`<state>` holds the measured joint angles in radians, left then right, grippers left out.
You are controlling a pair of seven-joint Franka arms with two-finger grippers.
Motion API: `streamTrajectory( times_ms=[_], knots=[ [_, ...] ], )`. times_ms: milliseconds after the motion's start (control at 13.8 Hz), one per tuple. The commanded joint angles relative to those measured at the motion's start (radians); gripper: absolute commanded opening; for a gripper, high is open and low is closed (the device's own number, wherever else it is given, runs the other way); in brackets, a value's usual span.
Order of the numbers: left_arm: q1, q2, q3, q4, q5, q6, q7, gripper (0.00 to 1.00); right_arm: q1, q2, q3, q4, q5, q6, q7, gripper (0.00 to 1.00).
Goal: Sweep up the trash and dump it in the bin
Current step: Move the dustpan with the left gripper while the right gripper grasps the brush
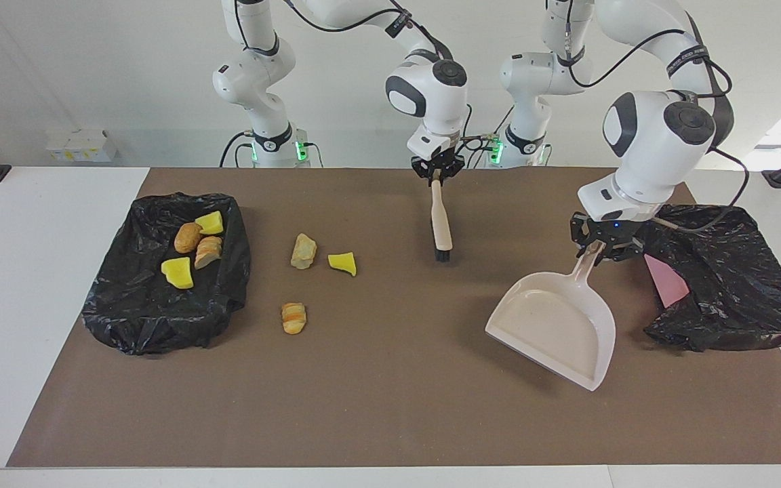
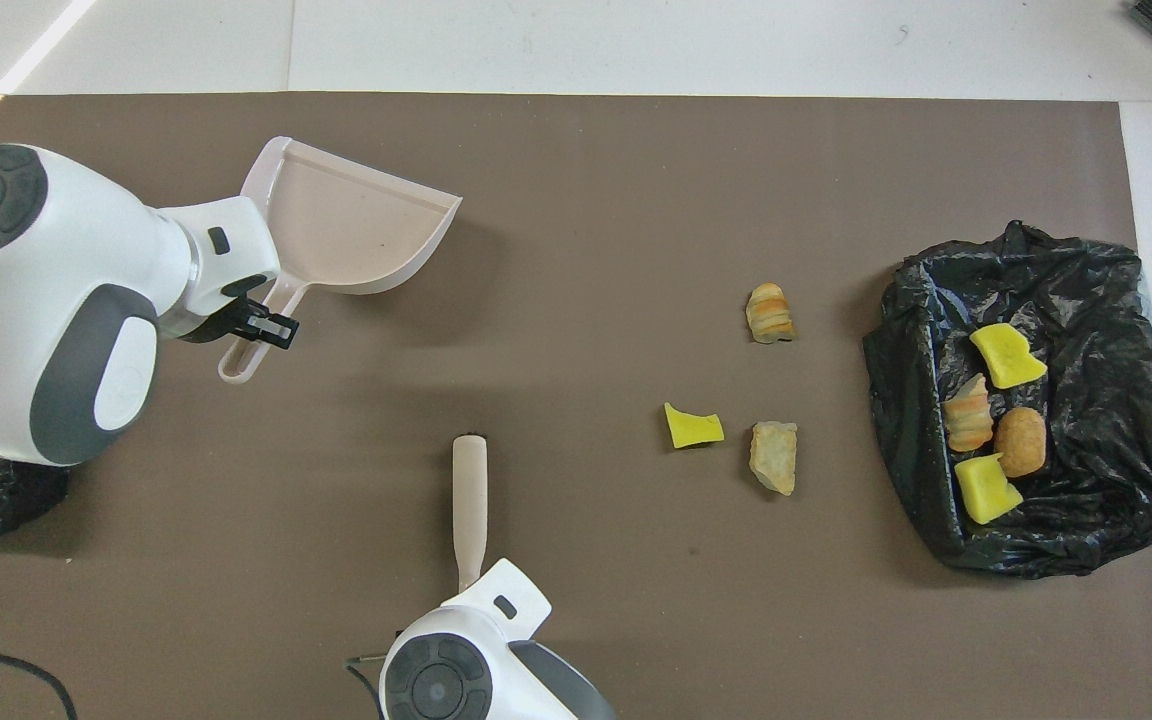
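Note:
The dustpan's open edge [image 2: 375,168] points away from the yellow chunk. Next, my left gripper turns the dustpan and puts it down flat beside the chunk [image 2: 641,427] before the sweeping starts.
Three pieces of trash lie on the brown mat: a tan lump [image 1: 303,251] [image 2: 774,457], a yellow chunk [image 1: 342,263] [image 2: 692,427] and a striped pastry piece [image 1: 293,318] [image 2: 769,312]. Several more pieces [image 1: 187,237] lie in the black-bagged bin [image 1: 139,318] [image 2: 1086,270] at the right arm's end. My right gripper [image 1: 436,173] is shut on the beige brush [image 1: 441,224] [image 2: 469,500], its bristles pointing down, over the mat's middle. My left gripper [image 1: 597,247] [image 2: 261,325] is shut on the handle of the empty beige dustpan [image 1: 553,325] [image 2: 346,220], which is tilted.
A second crumpled black bag [image 1: 723,285] with a pink sheet [image 1: 665,281] lies at the left arm's end, beside the left gripper. The brown mat [image 1: 404,407] covers most of the white table.

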<state>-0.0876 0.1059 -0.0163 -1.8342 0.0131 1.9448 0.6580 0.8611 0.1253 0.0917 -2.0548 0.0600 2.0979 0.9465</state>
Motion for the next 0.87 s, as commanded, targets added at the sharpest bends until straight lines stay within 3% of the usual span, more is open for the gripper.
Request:
streamTrajectory(
  times_ms=[0, 145, 434, 650, 795],
  knots=[
    [0.044, -0.012, -0.010, 0.001, 0.027, -0.014, 0.162, 0.00, -0.095, -0.119, 0.008, -0.027, -0.028, -0.174, 0.015, 0.00],
    [0.072, -0.012, -0.010, -0.002, 0.027, -0.007, 0.266, 0.00, -0.146, -0.180, 0.008, -0.068, -0.035, -0.271, 0.015, 0.00],
    [0.092, -0.005, -0.010, -0.028, 0.027, -0.006, 0.550, 0.00, -0.246, -0.294, 0.008, -0.229, -0.103, -0.279, 0.012, 0.00],
    [0.020, -0.003, -0.011, -0.071, 0.086, 0.002, 0.597, 0.00, -0.321, -0.348, 0.010, -0.329, -0.179, -0.282, -0.070, 0.00],
    [-0.027, -0.012, -0.014, -0.108, 0.105, 0.037, 0.598, 0.00, -0.350, -0.351, 0.010, -0.338, -0.236, -0.292, -0.094, 0.00]
  ],
)
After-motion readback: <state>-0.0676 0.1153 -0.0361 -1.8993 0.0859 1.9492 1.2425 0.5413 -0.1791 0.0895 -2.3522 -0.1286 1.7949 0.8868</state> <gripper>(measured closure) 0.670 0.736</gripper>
